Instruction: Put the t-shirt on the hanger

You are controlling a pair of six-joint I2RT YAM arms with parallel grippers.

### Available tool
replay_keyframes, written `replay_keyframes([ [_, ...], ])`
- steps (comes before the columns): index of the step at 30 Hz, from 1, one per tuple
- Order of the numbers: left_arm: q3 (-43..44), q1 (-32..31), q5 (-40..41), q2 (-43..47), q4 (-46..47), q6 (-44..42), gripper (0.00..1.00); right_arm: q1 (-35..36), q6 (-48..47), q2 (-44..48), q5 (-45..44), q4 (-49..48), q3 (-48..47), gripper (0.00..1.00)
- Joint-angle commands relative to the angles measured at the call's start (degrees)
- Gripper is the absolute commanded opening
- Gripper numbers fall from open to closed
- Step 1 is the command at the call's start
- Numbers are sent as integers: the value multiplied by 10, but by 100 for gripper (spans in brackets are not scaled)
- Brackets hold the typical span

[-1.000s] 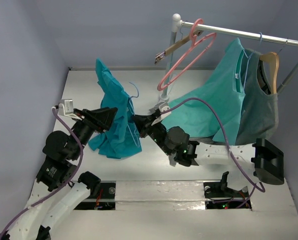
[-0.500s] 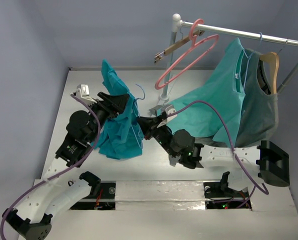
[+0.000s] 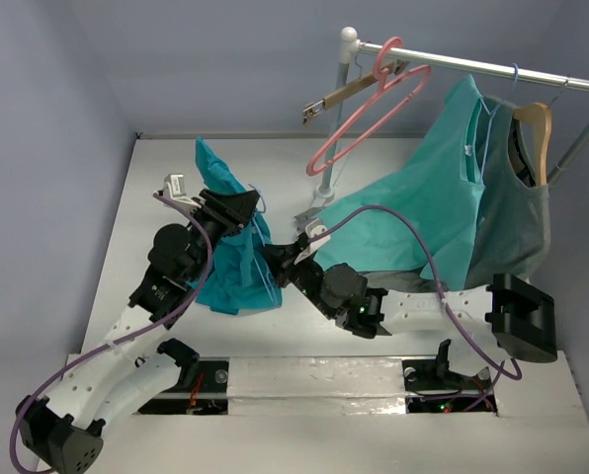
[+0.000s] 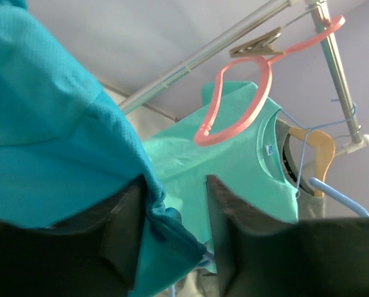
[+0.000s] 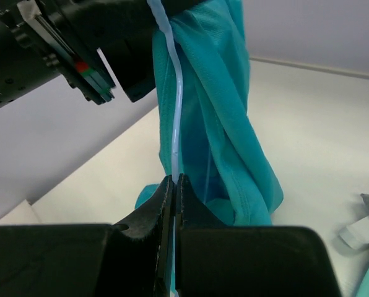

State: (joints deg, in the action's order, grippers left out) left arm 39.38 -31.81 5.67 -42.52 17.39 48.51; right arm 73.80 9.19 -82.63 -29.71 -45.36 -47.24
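The t-shirt is hanging bunched up next to the hanger's wire point(image 5: 176, 127) in my right gripper, so I should let go of the wire and pull the t-shirt's lower edge point(image 3: 273, 304) straight.
The teal t-shirt point(image 3: 225, 267) hangs bunched over the thin light-blue hanger point(image 3: 266, 279), above the table's left half. My left gripper point(image 3: 243, 209) is at the cloth's upper right side. Its jaws stand apart in the left wrist view, where a fold of the t-shirt point(image 4: 60, 142) lies against the left finger point(image 4: 125, 229) of the left gripper point(image 4: 175, 185). My right gripper point(image 3: 275, 267) comes in from the right, low on the bundle. In the right wrist view the right gripper point(image 5: 174, 179) is shut on the hanger point(image 5: 174, 136) wire, the t-shirt point(image 5: 225, 124) draped beside it.
A metal rack rail point(image 3: 472, 67) crosses the back right on a post point(image 3: 334, 128). A pink hanger point(image 3: 369, 114) and a clip hanger point(image 3: 336, 97) hang from it. A lighter teal shirt point(image 3: 423, 197) and a grey garment point(image 3: 512, 217) on a wooden hanger point(image 3: 538, 123) hang there too.
My left gripper has swung from the shirt's left side up and right to its top. Its jaws narrowed. My right gripper shifted slightly down-left, still shut on the wire.
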Motion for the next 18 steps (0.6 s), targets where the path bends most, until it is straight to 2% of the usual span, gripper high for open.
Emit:
replay_keyframes([
  [1,-18,-3,-8,4,70,16,34,6,-11,-3,-5,-30,-41,0],
  [2,-24,-3,-7,7,74,17,30,12,-11,-5,-7,-26,-43,0],
  [3,-28,-3,-5,15,77,18,21,12,-10,-6,-7,-20,-44,0],
  [5,-37,-3,6,24,78,21,10,12,-8,-4,-7,-20,-44,0],
  [6,-38,-3,9,31,76,21,0,12,-6,-2,-7,-17,-43,0],
  [10,-30,-3,24,42,50,20,0,12,7,8,-2,5,-43,0],
  [11,-23,-3,28,44,36,20,0,12,9,11,4,25,-44,3],
  [13,-14,-3,30,48,22,19,0,12,21,24,12,57,-48,18],
  [14,-5,-3,33,52,8,18,0,12,23,29,18,73,-47,34],
  [16,4,-3,35,59,-3,15,0,12,32,44,23,106,-34,44],
  [17,15,-3,36,60,-16,14,0,12,34,61,26,112,-26,52],
  [18,19,-3,36,62,-22,13,0,12,38,70,26,120,-17,55],
])
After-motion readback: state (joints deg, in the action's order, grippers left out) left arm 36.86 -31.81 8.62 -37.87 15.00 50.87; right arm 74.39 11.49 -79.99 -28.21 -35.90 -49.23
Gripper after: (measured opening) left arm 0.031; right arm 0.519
